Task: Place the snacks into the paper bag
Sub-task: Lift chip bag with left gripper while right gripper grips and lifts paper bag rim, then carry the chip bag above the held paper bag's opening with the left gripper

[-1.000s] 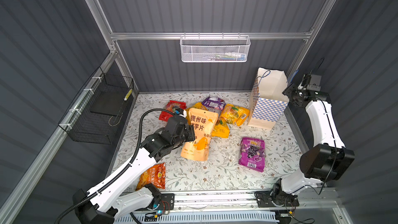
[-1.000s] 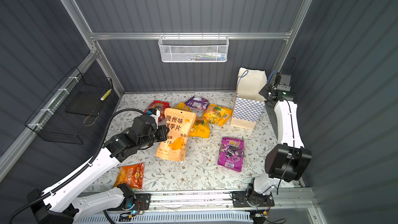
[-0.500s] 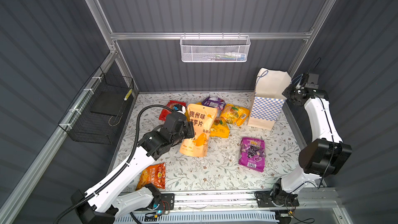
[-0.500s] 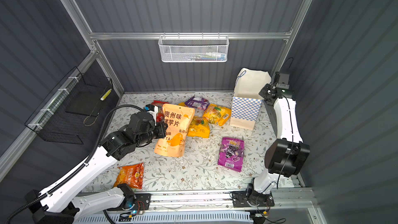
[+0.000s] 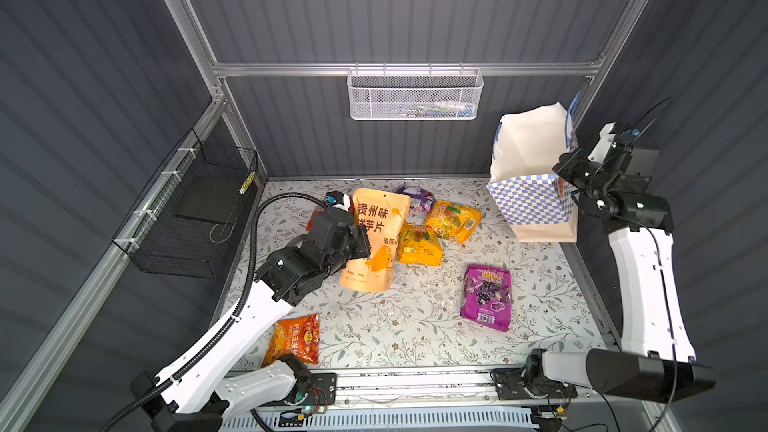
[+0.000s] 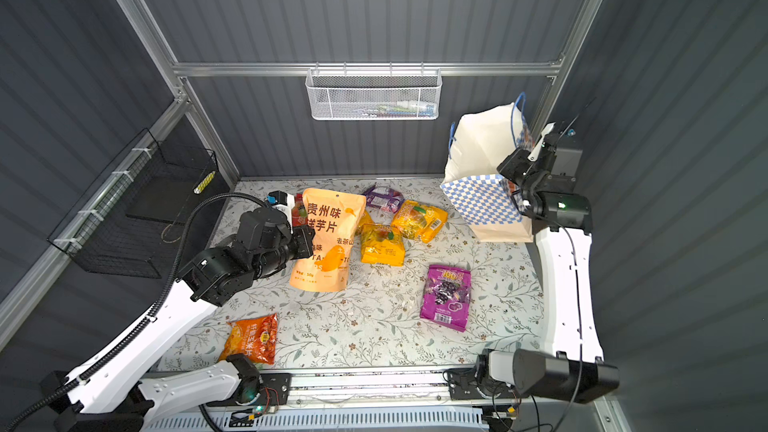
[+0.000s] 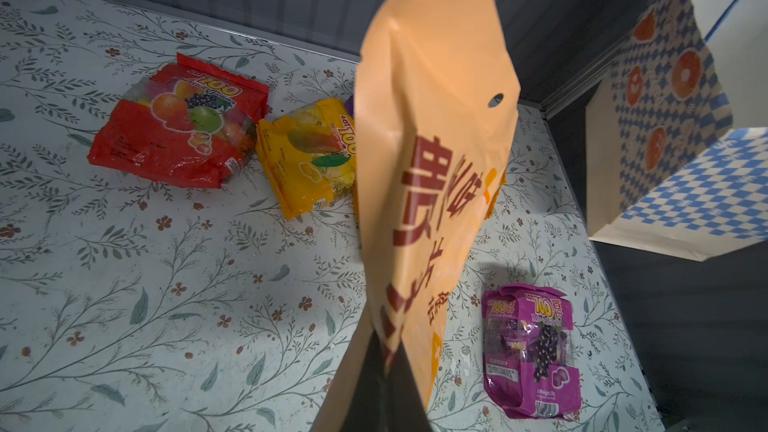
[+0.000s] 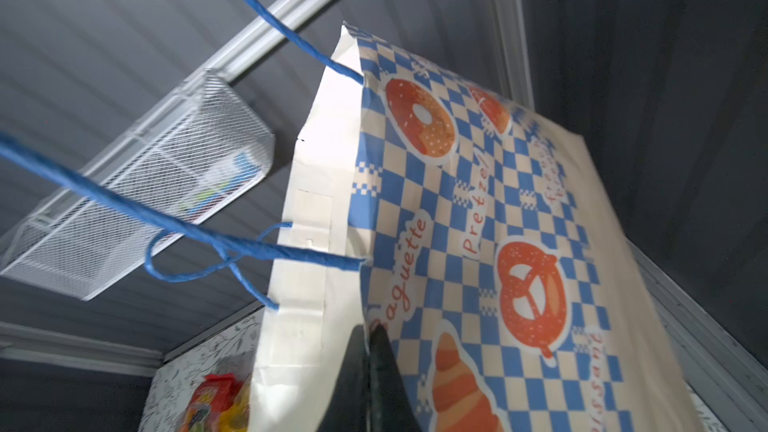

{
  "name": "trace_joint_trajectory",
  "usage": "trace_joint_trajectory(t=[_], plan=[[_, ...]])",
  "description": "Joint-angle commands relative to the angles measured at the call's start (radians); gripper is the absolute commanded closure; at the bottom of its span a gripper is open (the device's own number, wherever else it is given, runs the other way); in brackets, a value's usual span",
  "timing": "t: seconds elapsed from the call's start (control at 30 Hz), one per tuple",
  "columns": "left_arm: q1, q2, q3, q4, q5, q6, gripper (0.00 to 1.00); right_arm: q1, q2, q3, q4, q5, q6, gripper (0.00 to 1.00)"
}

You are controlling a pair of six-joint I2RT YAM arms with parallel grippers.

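The paper bag (image 5: pixel 531 184) is hanging from my right gripper next to the wall, a long way from the pouch in my left gripper, so my right gripper should move the bag closer to the yellow packets (image 5: pixel 421 245).
My left gripper (image 5: pixel 360 243) is shut on the side edge of the large pale-orange pouch (image 5: pixel 376 238), which hangs tilted above the floral mat; the fingertips (image 7: pixel 384 363) pinch the pouch (image 7: pixel 436 160). The paper bag (image 5: pixel 532 184) hangs from my right gripper at the back right, leaning. My right gripper (image 5: pixel 567 176) is shut on its side rim, seen close at the bag (image 8: pixel 478 222). On the mat lie other snacks: three yellow packets (image 5: pixel 453 220) (image 5: pixel 417 245), a purple packet (image 5: pixel 486 303), another purple one (image 5: pixel 415 197) behind the pouch, a dark orange packet (image 5: pixel 295 336) and a red packet (image 7: pixel 178 118).
A white mesh basket (image 5: pixel 415 95) hangs on the back wall. A black wire basket (image 5: pixel 195 209) hangs on the left wall. The right wall and corner post stand close behind the bag. The arm bases sit along the front rail.
The left gripper has raised the pale-orange pouch off the mat and turned it more upright. The right gripper has shut on the bag's rim, and the bag's top now leans.
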Motion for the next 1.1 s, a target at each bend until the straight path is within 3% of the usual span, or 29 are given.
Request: trace_joint_trajectory(t=[0.0,0.33,0.47,0.67,0.87,1.07], plan=[[-0.004,-0.003,0.062,-0.033,-0.038,0.029,1.00,0.091,-0.061,-0.049,0.009,0.008,-0.015,1.00],[-0.004,-0.059,0.198,-0.170,-0.212,0.012,1.00,0.415,-0.242,-0.226,0.083,-0.028,0.051,1.00],[-0.003,-0.114,0.260,-0.180,-0.211,0.018,1.00,0.531,-0.255,-0.366,0.171,0.003,0.062,1.00],[-0.004,-0.067,0.463,-0.177,-0.054,0.042,1.00,0.645,-0.219,-0.461,0.241,0.125,0.065,1.00],[-0.004,0.103,0.679,-0.137,0.131,0.014,1.00,0.660,-0.259,-0.505,0.266,0.283,0.135,1.00],[-0.005,0.309,0.919,-0.098,0.328,-0.024,1.00,0.667,-0.333,-0.540,0.283,0.371,0.164,1.00]])
